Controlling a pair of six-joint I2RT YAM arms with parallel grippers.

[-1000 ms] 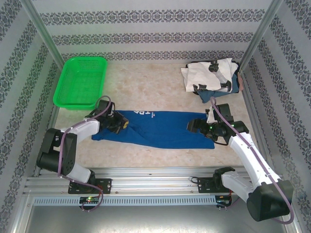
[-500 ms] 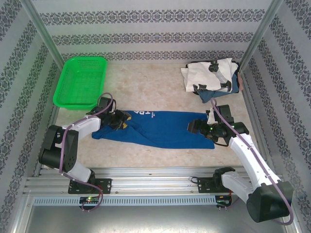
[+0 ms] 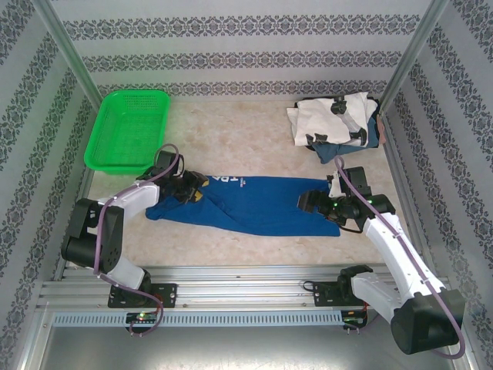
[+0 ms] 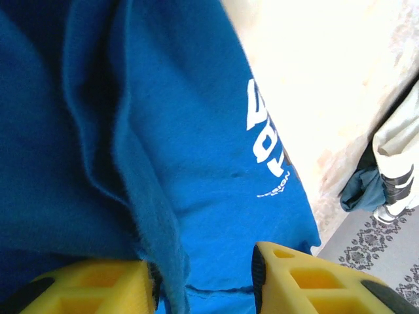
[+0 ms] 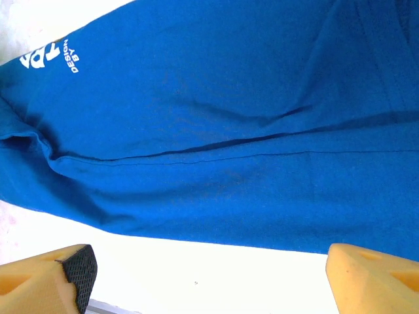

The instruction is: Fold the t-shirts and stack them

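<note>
A raised fold [image 4: 145,180] bunches up the blue t-shirt inside its end. Next, my left gripper goes to the t-shirt's near corner [image 3: 151,216] and pulls that end of the t-shirt straight before folding.
A royal-blue t-shirt [image 3: 254,202] with white lettering [image 3: 231,181] lies folded into a long band across the table's middle. My left gripper [image 3: 189,191] is low over its left end. Its yellow fingers [image 4: 308,281] stand apart, open, with a raised fold of the blue t-shirt [image 4: 196,131] against the left pad. My right gripper [image 3: 308,204] hovers wide open at the band's right end, above the blue t-shirt's [image 5: 229,131] near hem and bare table [image 5: 196,268]. A white t-shirt with black marks [image 3: 335,116] tops bluish-grey ones [image 3: 370,132] at the back right.
A green mesh basket [image 3: 127,127] sits at the back left, just beyond my left arm. Patterned walls and metal posts close in the table on three sides. The pile of shirts [image 4: 386,170] lies past the blue shirt in the left wrist view.
My left gripper has opened and let go of the blue cloth, shifting slightly toward the back. The right arm and the shirt pile have not moved.
</note>
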